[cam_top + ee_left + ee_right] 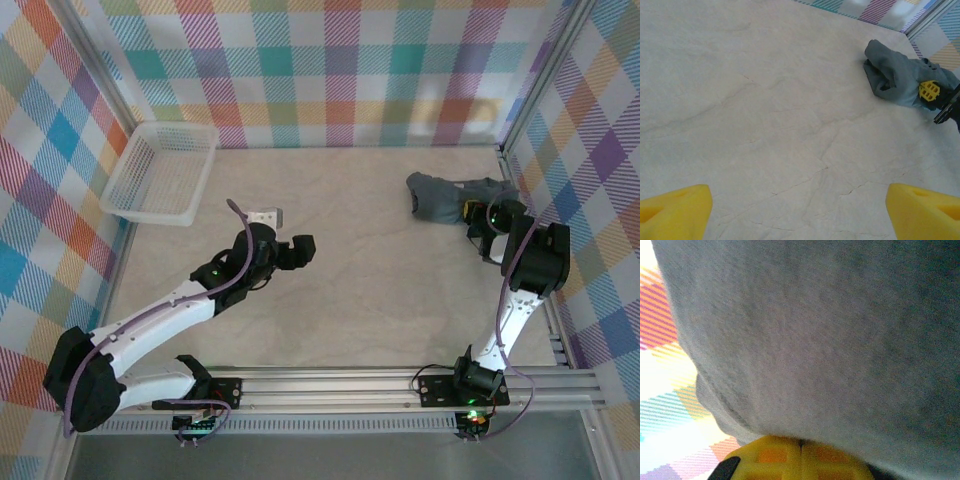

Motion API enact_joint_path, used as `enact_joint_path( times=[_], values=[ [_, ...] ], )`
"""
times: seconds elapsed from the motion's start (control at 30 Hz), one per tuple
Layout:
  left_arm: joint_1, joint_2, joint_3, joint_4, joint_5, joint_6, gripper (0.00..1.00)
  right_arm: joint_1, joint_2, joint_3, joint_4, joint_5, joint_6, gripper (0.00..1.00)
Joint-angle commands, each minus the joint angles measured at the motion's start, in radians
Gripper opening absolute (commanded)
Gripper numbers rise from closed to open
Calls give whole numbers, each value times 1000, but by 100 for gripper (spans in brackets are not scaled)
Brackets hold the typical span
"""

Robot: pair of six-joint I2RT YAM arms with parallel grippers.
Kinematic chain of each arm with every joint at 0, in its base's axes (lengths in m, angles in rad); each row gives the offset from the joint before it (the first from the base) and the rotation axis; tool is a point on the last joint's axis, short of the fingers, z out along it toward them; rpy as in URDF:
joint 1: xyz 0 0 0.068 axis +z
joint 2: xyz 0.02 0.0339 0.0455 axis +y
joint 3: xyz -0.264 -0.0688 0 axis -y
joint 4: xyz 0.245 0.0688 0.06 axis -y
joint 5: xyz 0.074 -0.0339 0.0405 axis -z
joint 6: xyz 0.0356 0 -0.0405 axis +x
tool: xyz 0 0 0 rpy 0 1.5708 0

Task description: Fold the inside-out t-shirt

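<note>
The t-shirt [436, 199] lies in line with the back edge of the table, so the robot's right gripper should keep moving it across the open space [452, 162] until they meet, then let go.
The inside-out t-shirt [445, 195] lies bunched in a slate blue-grey heap at the back right of the table, close to the right wall. In the left wrist view the t-shirt [892, 75] sits far off at upper right. My right gripper [478, 212] is at the heap's right end, its yellow pads pressed together with fabric caught between them. Close up, the t-shirt [830, 330] drapes over the right gripper [800, 452]. My left gripper [288, 232] hovers open over bare table near the middle left, its yellow fingertips [675, 212] spread wide apart.
A white plastic mesh basket [160, 170] stands at the back left corner. Plaid walls enclose the table on three sides, and a strip of bare table lies between the shirt and the back wall. The pale tabletop [370, 280] stretches between the arms.
</note>
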Motion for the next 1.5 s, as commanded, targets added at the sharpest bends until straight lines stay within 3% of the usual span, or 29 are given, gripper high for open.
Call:
enact_joint_path(
  times=[0.0, 0.27, 0.6, 0.77, 0.9, 1.1, 1.27, 1.4, 1.47],
  values=[
    [-1, 27, 38, 11, -19, -6, 89, 18, 45, 81, -144, 61, -12, 0],
    [-2, 79, 50, 23, -15, -4, 89, 48, 117, 268, -256, 97, 25, 0],
    [-1, 68, 42, 16, -40, 0, 89, 99, 249, 592, -467, 229, 7, 0],
    [6, 60, 32, 8, -55, 6, 88, 101, 372, 877, -621, 223, -32, 0],
    [13, 55, 27, 5, -56, 12, 89, 102, 374, 919, -641, 221, -75, 1],
    [16, 15, -6, 45, -24, 12, 91, 99, 307, 702, -380, 132, -87, 30],
    [16, -15, -6, 24, 2, 12, 91, 99, 156, 452, -45, 74, -283, 61],
    [16, -45, -22, 32, -8, 14, 91, 92, 35, 252, 193, 1, -384, 79],
    [15, -60, -27, 31, -12, 13, 91, 92, -1, 150, 331, -32, -417, 83]
  ],
)
